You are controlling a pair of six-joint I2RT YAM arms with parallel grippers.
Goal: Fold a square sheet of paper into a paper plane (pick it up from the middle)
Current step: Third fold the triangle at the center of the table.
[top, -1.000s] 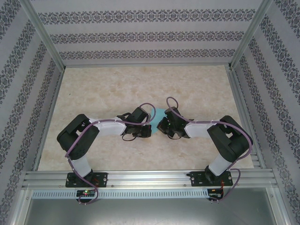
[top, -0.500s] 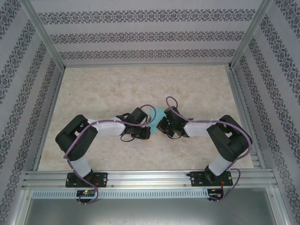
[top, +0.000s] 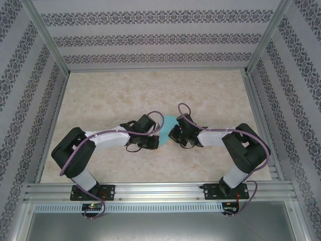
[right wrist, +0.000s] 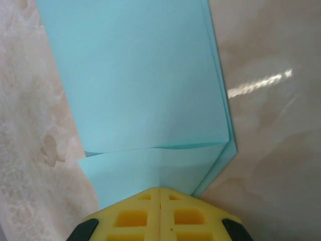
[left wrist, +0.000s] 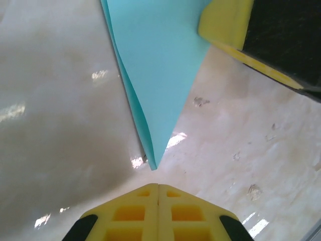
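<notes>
The paper's layers gape [left wrist: 143,129] near the sharp tip, and my left gripper is past it. I should therefore go back over the paper [left wrist: 161,100] and press it down.
The teal-blue sheet of paper [top: 169,122] lies folded flat on the marble table between my two grippers, taking a paper plane's pointed shape. In the left wrist view its sharp tip [left wrist: 153,163] points at my left gripper [left wrist: 158,186], which is shut, empty and just short of the tip. My right gripper [right wrist: 159,189] is shut with its tip resting on the paper's layered wide end [right wrist: 135,85]. One right finger [left wrist: 225,20] sits on the paper's right edge in the left wrist view. In the top view the left gripper [top: 155,142] and right gripper [top: 172,133] nearly face each other.
The beige marble tabletop [top: 115,95] spreads around the paper. Patterned walls and aluminium posts [top: 45,35] enclose it on three sides. An aluminium rail [top: 160,193] with the arm bases runs along the near edge.
The left arm's elbow and shoulder link have swung outward to the left, and its gripper has drawn slightly back from the paper. The right arm and the paper stay put.
</notes>
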